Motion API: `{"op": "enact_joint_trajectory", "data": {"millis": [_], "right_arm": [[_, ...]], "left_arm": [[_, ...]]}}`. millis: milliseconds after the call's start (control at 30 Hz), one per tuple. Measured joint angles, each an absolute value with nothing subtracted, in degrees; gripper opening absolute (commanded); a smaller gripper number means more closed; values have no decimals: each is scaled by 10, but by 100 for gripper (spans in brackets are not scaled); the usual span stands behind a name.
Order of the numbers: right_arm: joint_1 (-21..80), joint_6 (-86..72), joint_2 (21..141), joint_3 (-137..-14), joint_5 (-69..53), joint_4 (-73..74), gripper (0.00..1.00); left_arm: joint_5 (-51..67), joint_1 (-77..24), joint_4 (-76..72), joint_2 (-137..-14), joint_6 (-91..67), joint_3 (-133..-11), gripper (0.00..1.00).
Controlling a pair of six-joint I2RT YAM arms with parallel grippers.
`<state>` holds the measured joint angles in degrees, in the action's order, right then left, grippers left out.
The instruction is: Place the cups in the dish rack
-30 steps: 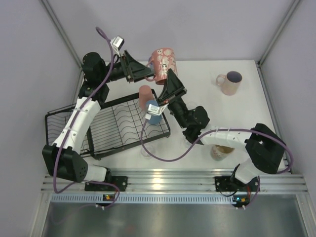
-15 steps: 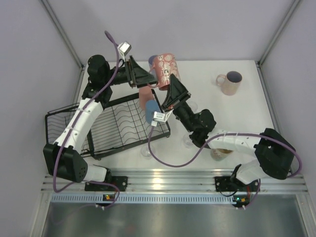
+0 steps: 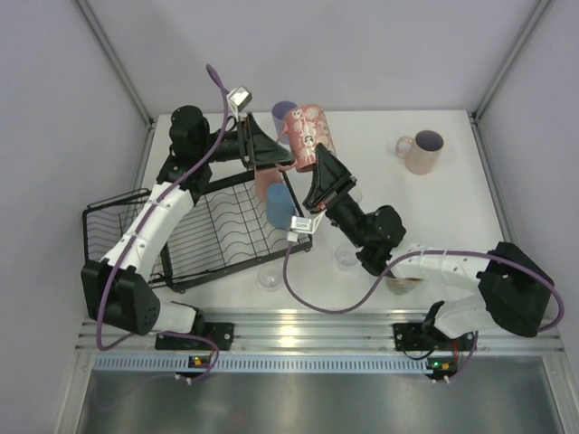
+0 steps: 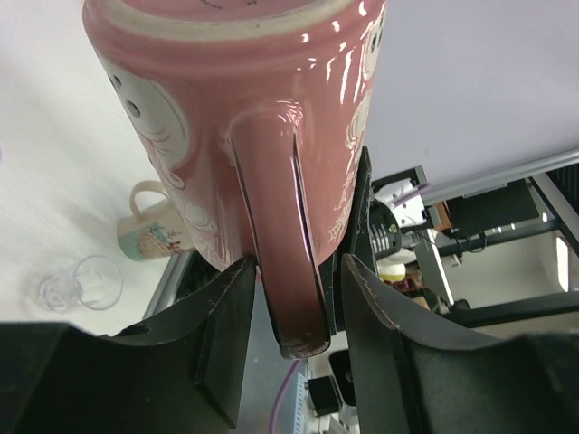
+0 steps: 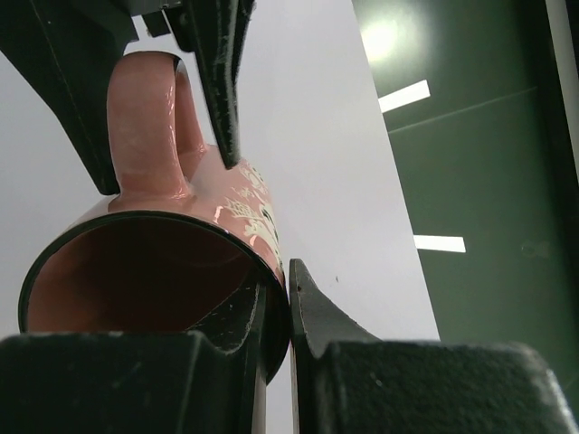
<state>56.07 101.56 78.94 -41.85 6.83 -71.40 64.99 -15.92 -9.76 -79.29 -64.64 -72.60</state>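
The rack's empty wires point(image 3: 204, 231) are on the left gripper's side, so the robot's left gripper should close on the mug's handle point(image 4: 276, 221) before the right gripper lets go of the mug's rim.
A pink patterned mug point(image 3: 308, 129) hangs in the air above the far right corner of the black wire dish rack point(image 3: 204, 237). My right gripper point(image 3: 319, 155) is shut on its rim, one finger inside and one outside, as the right wrist view point(image 5: 289, 280) shows. My left gripper point(image 3: 288, 159) is open, its fingers on either side of the mug's handle point(image 4: 285, 271) with a small gap on one side. A salmon tumbler point(image 3: 264, 179) and a blue tumbler point(image 3: 279, 206) stand in the rack. A lavender tumbler point(image 3: 283, 112) stands behind the mug.
A pink mug with a dark inside point(image 3: 420, 151) stands at the far right. A cream mug point(image 3: 403, 281) sits partly under my right arm. Clear glasses stand at the rack's near corner point(image 3: 269, 278) and near my right forearm point(image 3: 346, 257). The rack's basket end point(image 3: 107, 217) is at the left.
The pink mug has moved right and slightly nearer, with both grippers moving along with it. The left arm has stretched further right.
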Motion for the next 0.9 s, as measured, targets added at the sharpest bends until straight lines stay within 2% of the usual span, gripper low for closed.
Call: {"op": "enact_joint_trajectory", "data": {"millis": [333, 433, 533, 567, 600, 767, 867, 900], "right_arm": [[564, 1027, 755, -390, 25, -693, 0], [570, 1040, 755, -385, 23, -689, 0], [576, 1059, 759, -382, 25, -685, 0], [576, 1067, 762, -382, 24, -682, 0], [576, 1072, 764, -382, 24, -678, 0], [576, 1082, 789, -378, 36, -684, 0], [576, 1086, 821, -381, 47, -712, 21], [576, 1089, 834, -386, 50, -721, 22]], "left_arm": [[699, -170, -55, -793, -618, -712, 46], [710, -170, -23, -793, -588, -712, 43], [716, -169, 19, -794, -559, -712, 24], [713, -169, 35, -795, -548, -712, 7], [712, -167, 50, -797, -537, -712, 0], [713, -154, 92, -809, -510, -714, 0], [707, -145, 113, -817, -498, -715, 0], [705, -144, 117, -820, -498, -716, 0]]}}
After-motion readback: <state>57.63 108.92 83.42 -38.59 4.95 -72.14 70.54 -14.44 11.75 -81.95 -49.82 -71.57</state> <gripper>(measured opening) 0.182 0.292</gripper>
